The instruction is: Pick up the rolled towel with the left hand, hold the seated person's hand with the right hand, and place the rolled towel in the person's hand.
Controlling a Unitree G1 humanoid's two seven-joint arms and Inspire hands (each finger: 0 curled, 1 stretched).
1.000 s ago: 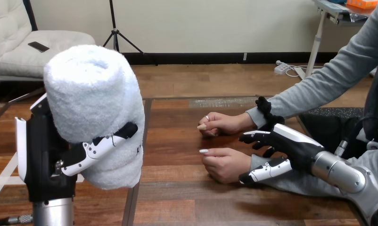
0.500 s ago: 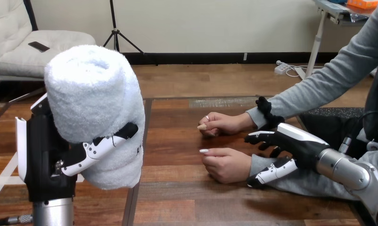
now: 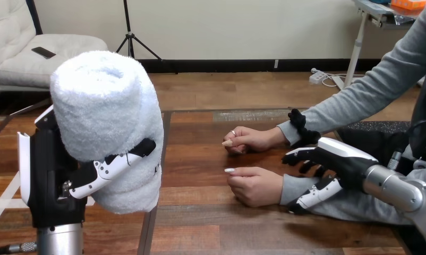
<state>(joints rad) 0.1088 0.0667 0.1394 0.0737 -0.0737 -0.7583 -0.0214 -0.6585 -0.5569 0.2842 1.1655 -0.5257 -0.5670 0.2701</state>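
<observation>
The nearer hand lies loosely curled [image 3: 256,187]. I expect its fingers [image 3: 239,185] to open out toward the rolled towel when I raise the grey-sleeved wrist.
A white rolled towel [image 3: 107,125] stands upright, lifted high at the view's left, with my left hand [image 3: 51,170] shut on it and its thumb across the towel's front. The person's two hands rest on the table at the right: the nearer hand [image 3: 256,185] lies knuckles up and loosely curled, the farther hand [image 3: 250,139] sits behind it. My right hand [image 3: 333,164] hovers open over the nearer hand's grey-sleeved forearm, fingers above it and thumb below toward the table. I cannot tell whether it touches the sleeve.
The wooden table [image 3: 200,159] stretches between the towel and the person's hands. A black band [image 3: 301,127] circles the wrist of the farther hand. The person's grey-sleeved arm [image 3: 370,90] comes in from the upper right.
My right hand has drawn back to the right along the person's forearm, away from the nearer hand. The towel and my left hand have stayed in place.
</observation>
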